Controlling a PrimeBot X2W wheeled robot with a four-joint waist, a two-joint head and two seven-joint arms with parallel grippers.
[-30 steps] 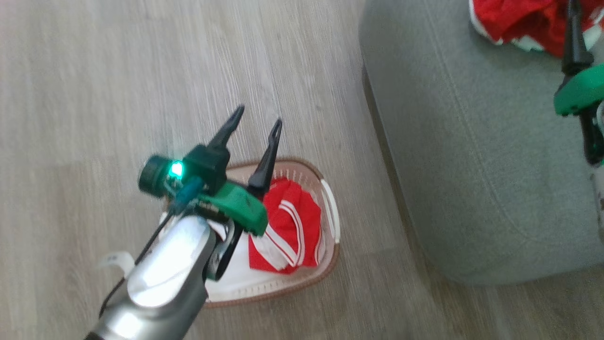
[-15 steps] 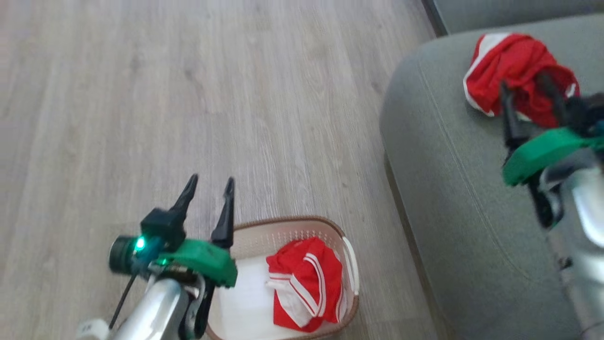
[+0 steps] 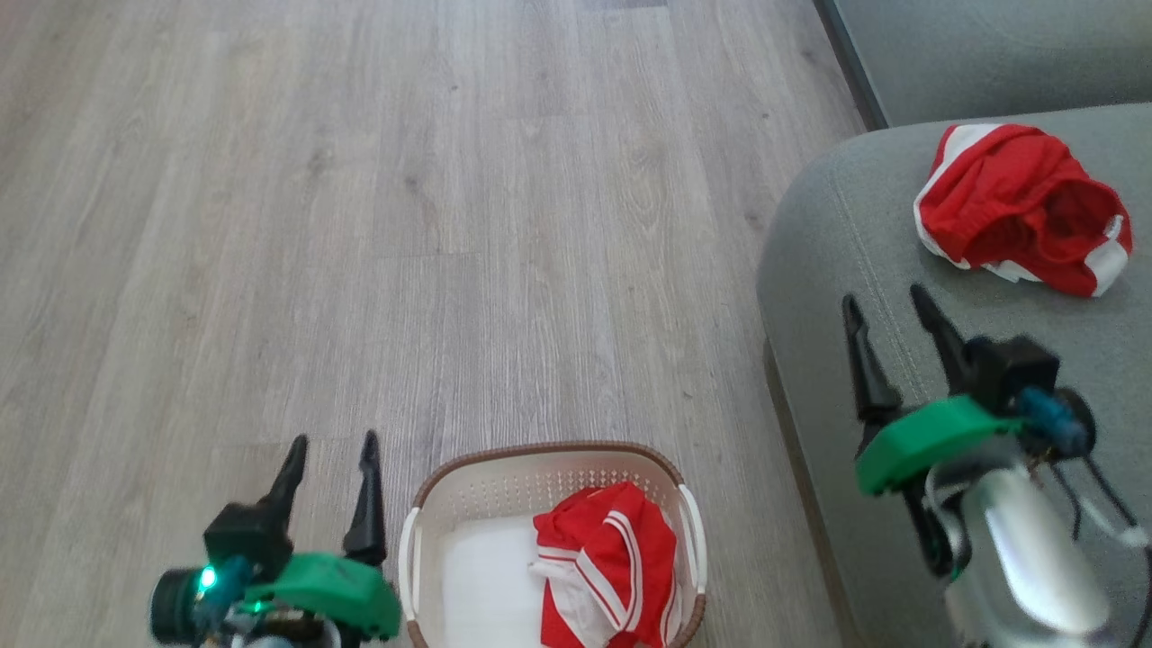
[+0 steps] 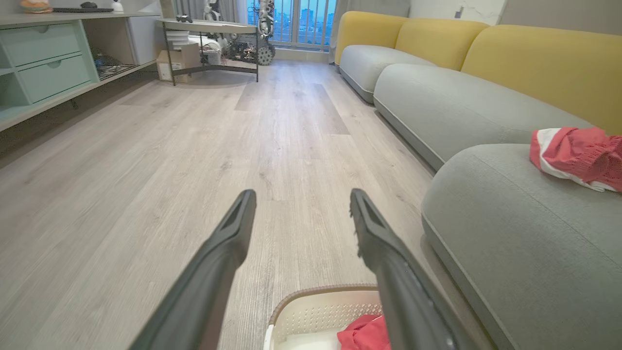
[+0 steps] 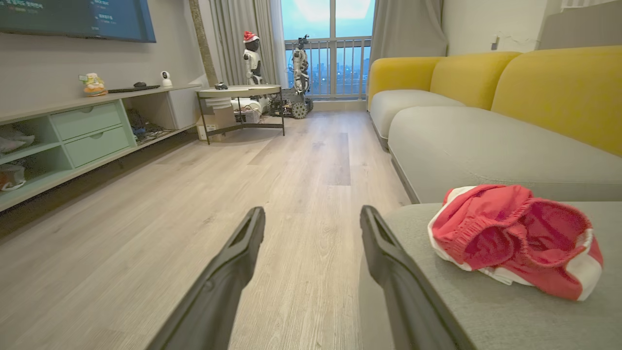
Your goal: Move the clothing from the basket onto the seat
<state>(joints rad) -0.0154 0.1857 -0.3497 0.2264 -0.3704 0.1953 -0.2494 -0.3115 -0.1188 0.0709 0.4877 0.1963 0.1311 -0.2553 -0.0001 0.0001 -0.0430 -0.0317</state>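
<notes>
Flat white bottom can be seen beside the crumpled red garment. I should expect the basket to be empty when I take the garment out.
The white basket with a brown rim stands on the floor at the bottom of the head view, and a crumpled red garment with white stripes fills its right half. A second red garment lies bunched on the grey-green seat at the right, also seen in the wrist views. My left gripper is open and empty just left of the basket. My right gripper is open and empty over the seat's front left edge, short of the garment there.
Pale wood floor stretches ahead. A long sofa with grey cushions and yellow backs runs along the right. A low green-drawer shelf unit lines the left wall, with a round side table and a small robot figure far back.
The head camera has swung, so the whole picture shifted. My right gripper has drawn back from the garment on the seat, now apart from it and open. The left gripper sits lower, beside the basket.
</notes>
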